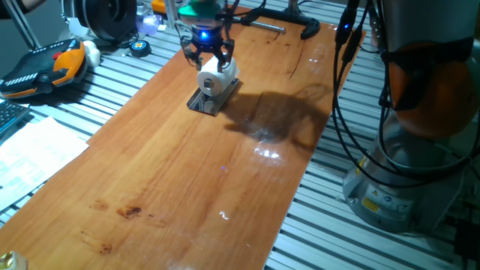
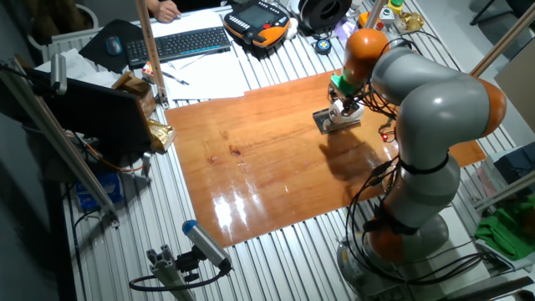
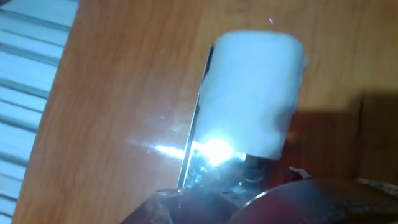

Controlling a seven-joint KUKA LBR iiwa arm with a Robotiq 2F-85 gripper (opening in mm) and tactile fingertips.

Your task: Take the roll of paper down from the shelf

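Note:
I expect the roll of paper (image 1: 218,76) to slide endwise off a hidden bar when I pull, because the roll shows an open core at its end (image 1: 209,84).
The roll of paper (image 1: 216,79) is a small white cylinder lying on its side on the shelf (image 1: 207,100), a low dark grey metal stand at the far part of the wooden table (image 1: 195,172). My gripper (image 1: 208,58) hangs just above the roll with its jaws spread, and the fingertips reach down near the roll's top. I cannot tell if they touch it. In the hand view the roll (image 3: 252,93) fills the middle, with the shelf's glinting metal edge (image 3: 191,146) beside and below it. In the other fixed view the roll (image 2: 346,111) and shelf (image 2: 328,122) sit under the hand.
A black clamp (image 1: 311,28) lies at the table's far edge. White paper sheets (image 1: 37,150) and an orange-black pendant (image 1: 45,64) lie left of the board. The arm's base (image 1: 420,112) and hanging cables (image 1: 341,97) stand to the right.

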